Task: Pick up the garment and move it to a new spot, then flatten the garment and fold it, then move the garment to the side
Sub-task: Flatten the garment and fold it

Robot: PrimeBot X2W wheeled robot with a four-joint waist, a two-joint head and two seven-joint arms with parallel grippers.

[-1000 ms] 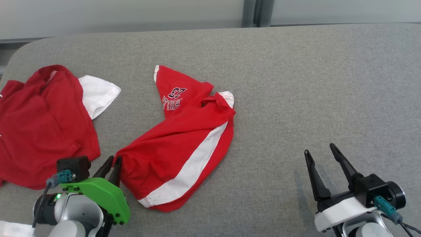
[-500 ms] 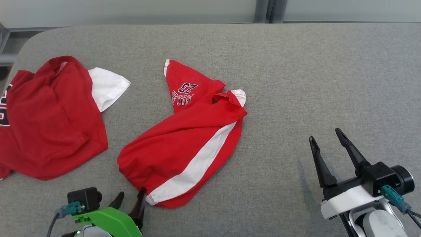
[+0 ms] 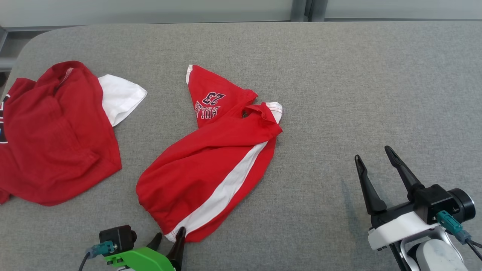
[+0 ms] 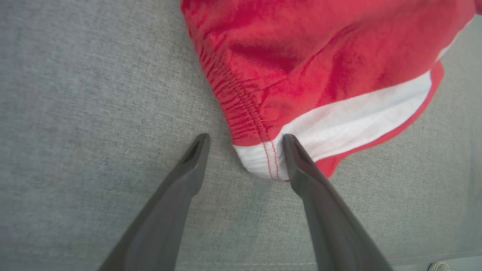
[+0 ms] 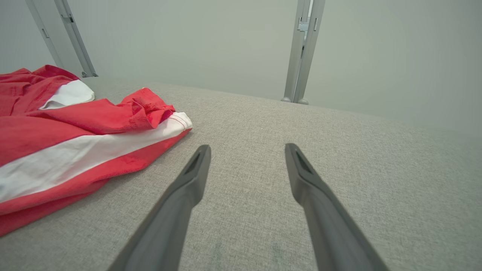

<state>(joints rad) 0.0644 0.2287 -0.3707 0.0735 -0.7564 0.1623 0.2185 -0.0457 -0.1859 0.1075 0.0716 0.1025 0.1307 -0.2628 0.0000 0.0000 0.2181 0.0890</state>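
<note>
The ribbed end (image 3: 156, 221) will stay gathered and curl into loose folds when the robot lifts the garment, because this end is puckered along its stitching (image 4: 246, 100).
The garment (image 3: 211, 165) is a pair of red shorts with a white side stripe and a "23" print, lying crumpled in the middle of the grey padded table (image 3: 339, 94). My left gripper (image 3: 169, 235) is open at the shorts' near corner. In the left wrist view the garment (image 4: 320, 56) has its white waistband corner lying between the spread fingers of the left gripper (image 4: 245, 137), against the right finger. My right gripper (image 3: 372, 153) stands open over bare table to the right, well apart from the cloth. The right wrist view shows the right gripper (image 5: 246, 147) with nothing in it and the garment (image 5: 75, 143) at the left.
A second red garment (image 3: 56, 135) with a white part lies at the table's left end, apart from the shorts. Beyond the table's far edge a metal post (image 5: 301, 56) stands against a pale wall. Bare grey surface stretches across the right half.
The left gripper has opened and let go of the garment's left edge, then moved along the waistband to its near corner. The head camera has shifted; the right arm has barely moved.
</note>
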